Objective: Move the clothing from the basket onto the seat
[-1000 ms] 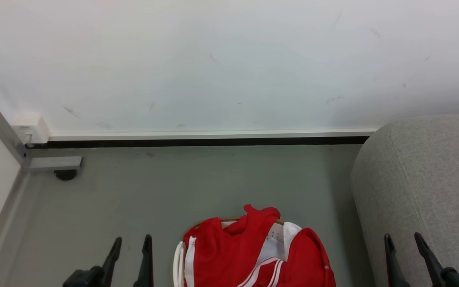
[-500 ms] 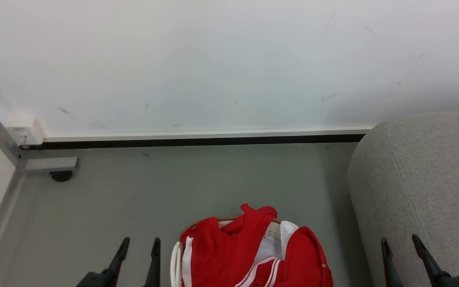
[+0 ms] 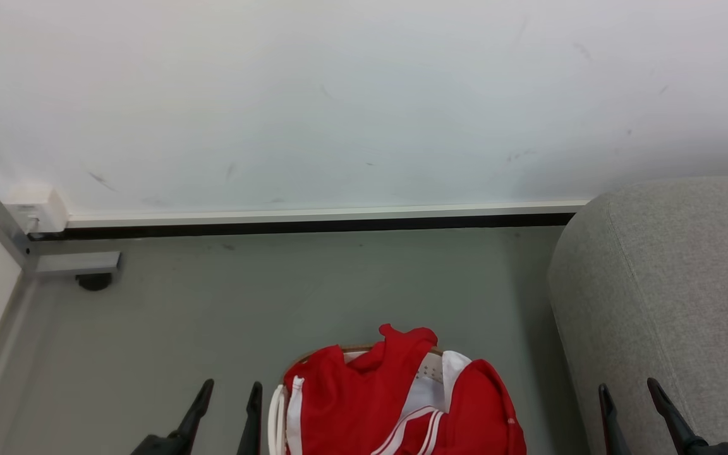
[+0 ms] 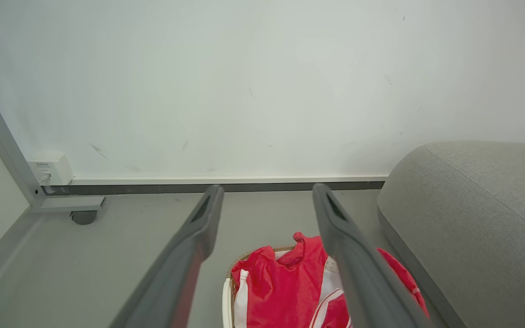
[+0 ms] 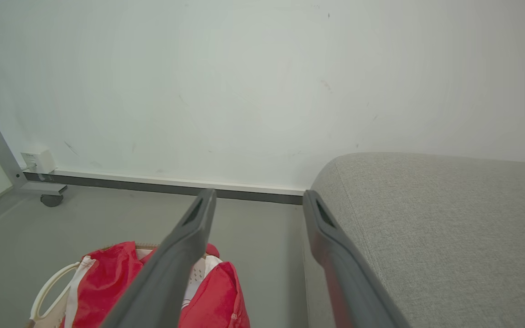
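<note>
The striped piece (image 3: 475,417) will come off by itself when I pick it up, because the inside of the basket shows through a gap in the red clothing (image 3: 430,369).
Red clothing (image 3: 370,404) with white panels and striped trim is heaped in the cream basket (image 3: 273,417) at the bottom centre of the head view, spilling over its brown rim. My left gripper (image 3: 228,390) hangs open just left of the basket, empty. Over the front of the grey seat (image 3: 673,284) on the right, my right gripper (image 3: 626,390) is open and empty too. In the left wrist view the open fingers (image 4: 198,237) frame the clothing (image 4: 280,282) and basket (image 4: 226,300) below. From the right wrist, the clothing (image 5: 107,278), basket (image 5: 48,289) and seat (image 5: 449,228) are visible.
A white wall (image 3: 364,95) with a dark baseboard (image 3: 313,224) closes the far side. At the left, a grey metal frame leg on a castor (image 3: 93,281) stands beside a white wall socket (image 3: 32,208). Grey floor (image 3: 313,291) lies between basket and wall.
The head camera has shifted slightly, so the scene slid left. My left gripper has moved right, closer to the basket. Both grippers stay open.
</note>
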Available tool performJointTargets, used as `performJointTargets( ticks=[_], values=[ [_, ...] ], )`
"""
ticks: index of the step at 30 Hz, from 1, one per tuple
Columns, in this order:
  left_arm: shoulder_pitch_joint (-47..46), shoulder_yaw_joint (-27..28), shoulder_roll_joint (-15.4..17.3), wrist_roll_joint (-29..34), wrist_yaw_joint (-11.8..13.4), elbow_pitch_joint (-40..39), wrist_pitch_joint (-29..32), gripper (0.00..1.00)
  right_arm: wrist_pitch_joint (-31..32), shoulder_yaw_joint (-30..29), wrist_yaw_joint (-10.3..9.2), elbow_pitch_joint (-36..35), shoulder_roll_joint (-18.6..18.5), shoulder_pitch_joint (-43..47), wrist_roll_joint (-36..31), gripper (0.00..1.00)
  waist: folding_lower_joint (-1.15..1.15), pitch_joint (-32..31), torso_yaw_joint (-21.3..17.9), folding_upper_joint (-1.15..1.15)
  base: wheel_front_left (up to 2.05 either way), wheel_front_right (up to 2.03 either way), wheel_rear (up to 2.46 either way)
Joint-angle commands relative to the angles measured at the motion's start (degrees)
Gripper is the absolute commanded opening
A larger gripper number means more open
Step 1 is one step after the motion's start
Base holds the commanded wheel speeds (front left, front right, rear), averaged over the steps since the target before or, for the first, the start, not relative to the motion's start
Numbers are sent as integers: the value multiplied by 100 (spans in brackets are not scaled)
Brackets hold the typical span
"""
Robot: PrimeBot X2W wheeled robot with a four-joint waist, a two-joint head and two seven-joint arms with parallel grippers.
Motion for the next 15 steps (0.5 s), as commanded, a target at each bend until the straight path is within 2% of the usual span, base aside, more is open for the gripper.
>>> performJointTargets(
  ticks=[1, 8, 15],
  values=[
    [68, 12, 46, -5, 14, -9, -16, 100, -20, 10, -12, -6, -33, 40, 32, 100, 0, 10, -8, 0, 0, 0, 0],
    [61, 61, 44, -55, -14, 14, -15, 100, -19, 40, -12, 26, -32, -54, 187, 100, 0, 68, -129, 0, 0, 0, 0],
    [-70, 16, 42, -305, -148, 51, -14, 100, -11, 127, -12, -91, -31, -207, 264, 100, 0, 292, -493, 0, 0, 0, 0]
  ],
)
